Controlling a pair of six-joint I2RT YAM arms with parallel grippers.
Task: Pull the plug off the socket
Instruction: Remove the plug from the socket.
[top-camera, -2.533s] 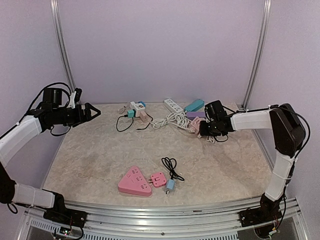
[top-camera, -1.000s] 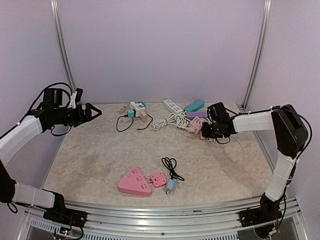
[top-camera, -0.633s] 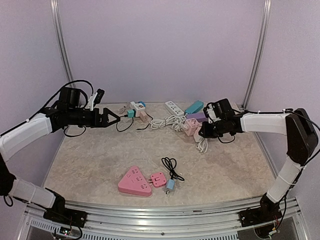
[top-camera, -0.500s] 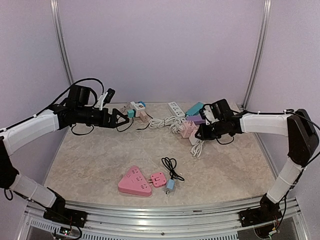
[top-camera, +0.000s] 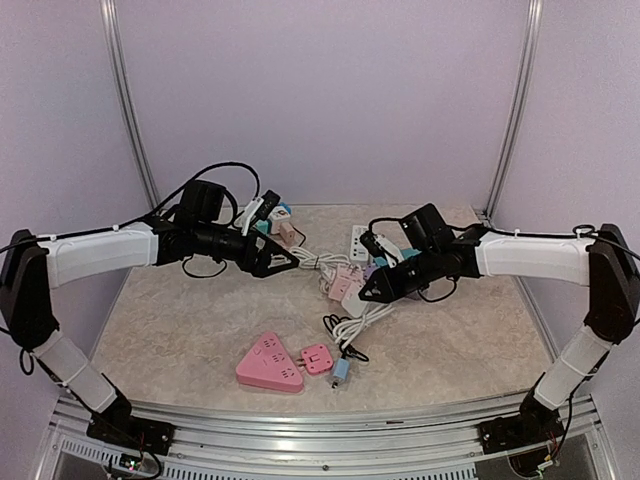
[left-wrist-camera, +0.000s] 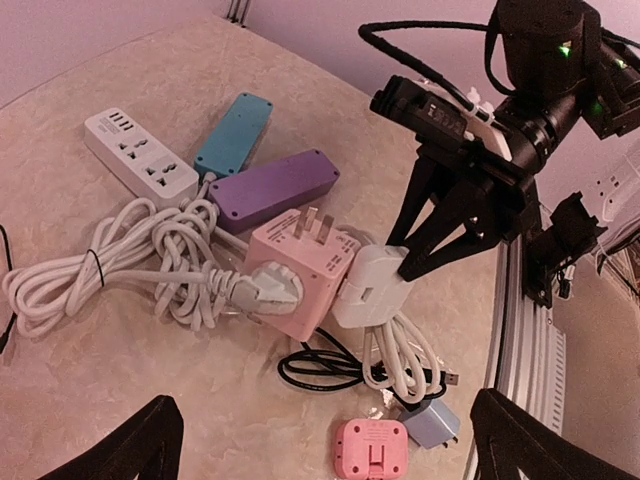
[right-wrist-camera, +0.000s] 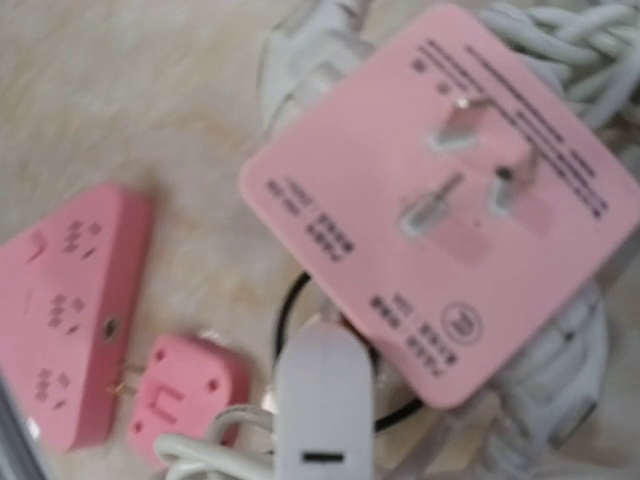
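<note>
The bundled white cable (top-camera: 366, 319) only rests on top of the black cable (top-camera: 350, 351), so the white cable will come free and follow along when I carry the pink cube socket.
A pink cube socket (top-camera: 347, 285) (left-wrist-camera: 300, 268) (right-wrist-camera: 450, 200) is near the table's middle. A white plug (left-wrist-camera: 368, 290) (right-wrist-camera: 322, 410) sits in its right side, with a bundled white cable (left-wrist-camera: 400, 355) hanging below. My right gripper (top-camera: 378, 288) (left-wrist-camera: 405, 265) is shut on that plug. A second white plug (left-wrist-camera: 265, 285) sits in the cube's front face, and its coiled cord (left-wrist-camera: 130, 260) trails left. My left gripper (top-camera: 288, 262) (left-wrist-camera: 325, 410) stands wide open just left of the cube, touching nothing.
A white power strip (left-wrist-camera: 140, 165), a teal one (left-wrist-camera: 232, 135) and a purple one (left-wrist-camera: 275, 185) lie behind the cube. Nearer the front are a pink triangular strip (top-camera: 268, 362), a small pink adapter (top-camera: 316, 358) and a blue charger (top-camera: 341, 372) with black cable (top-camera: 340, 328).
My right arm has dragged the pink cube, its plugs and cords from the back right to the middle. The left arm has swung right toward it, still open.
</note>
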